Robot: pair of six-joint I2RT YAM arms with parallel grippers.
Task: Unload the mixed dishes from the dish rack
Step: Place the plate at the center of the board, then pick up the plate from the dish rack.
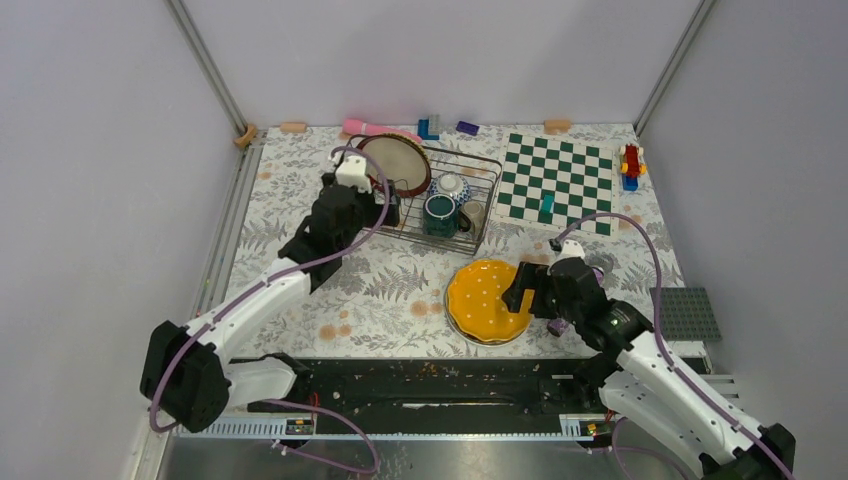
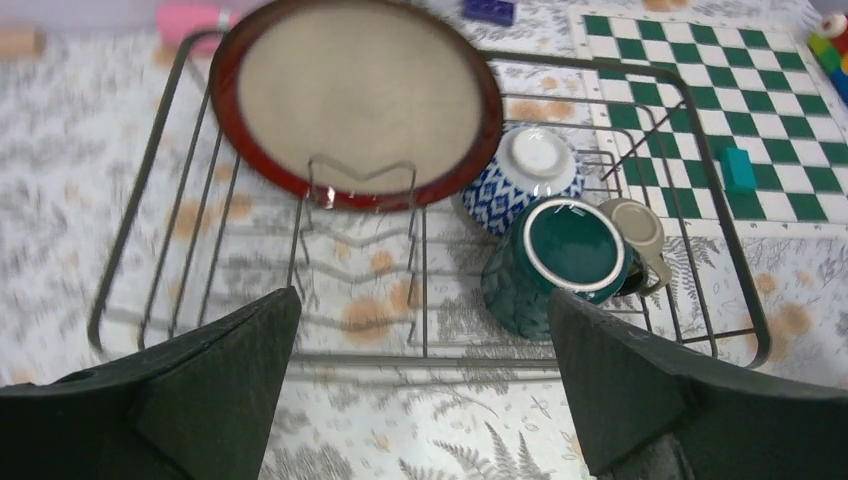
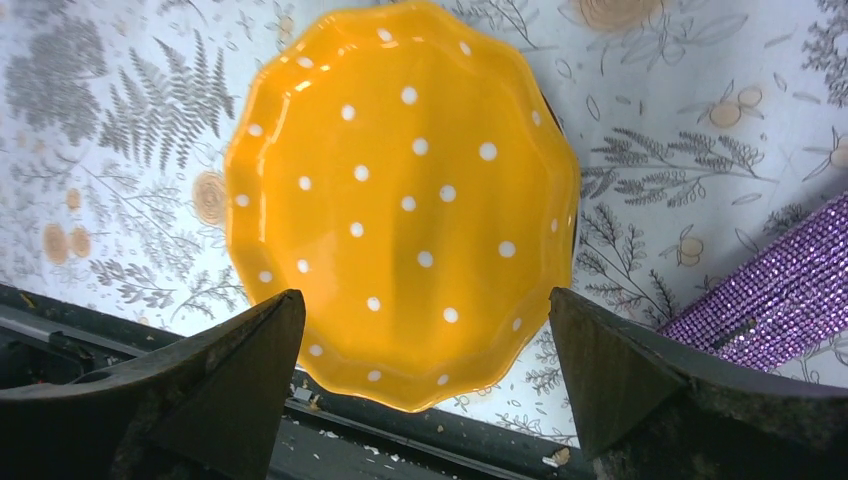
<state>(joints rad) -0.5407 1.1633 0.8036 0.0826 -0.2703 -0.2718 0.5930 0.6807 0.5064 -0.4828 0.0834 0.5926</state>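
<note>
Next, I swing my left gripper up around the end of the dish rack and pinch the cream plate's upper rim (image 1: 375, 141) edge-on, because the cream plate's broad side (image 1: 396, 165) is leaning toward that gripper.
The dark wire dish rack (image 1: 485, 165) (image 2: 130, 230) stands mid-table. In it a cream plate with dark red rim (image 1: 394, 164) (image 2: 360, 100) leans at the left end, with a small blue patterned bowl (image 1: 452, 186) (image 2: 525, 175), a dark green mug (image 1: 440, 214) (image 2: 560, 260) and a small beige cup (image 1: 473, 215) (image 2: 635, 228) at the right end. My left gripper (image 1: 385, 205) (image 2: 420, 390) is open and empty, just in front of the rack's near rail. A yellow white-dotted plate (image 1: 487, 300) (image 3: 400, 200) lies on the table. My right gripper (image 1: 518, 293) (image 3: 425, 390) is open and empty over its right edge.
A green-and-white chessboard (image 1: 560, 182) (image 2: 700, 90) with a teal piece (image 1: 546, 208) lies right of the rack. A purple cylinder (image 3: 770, 300) lies beside my right arm. Small toys (image 1: 630, 165) line the back edge. A dark grey baseplate (image 1: 690, 312) sits at right.
</note>
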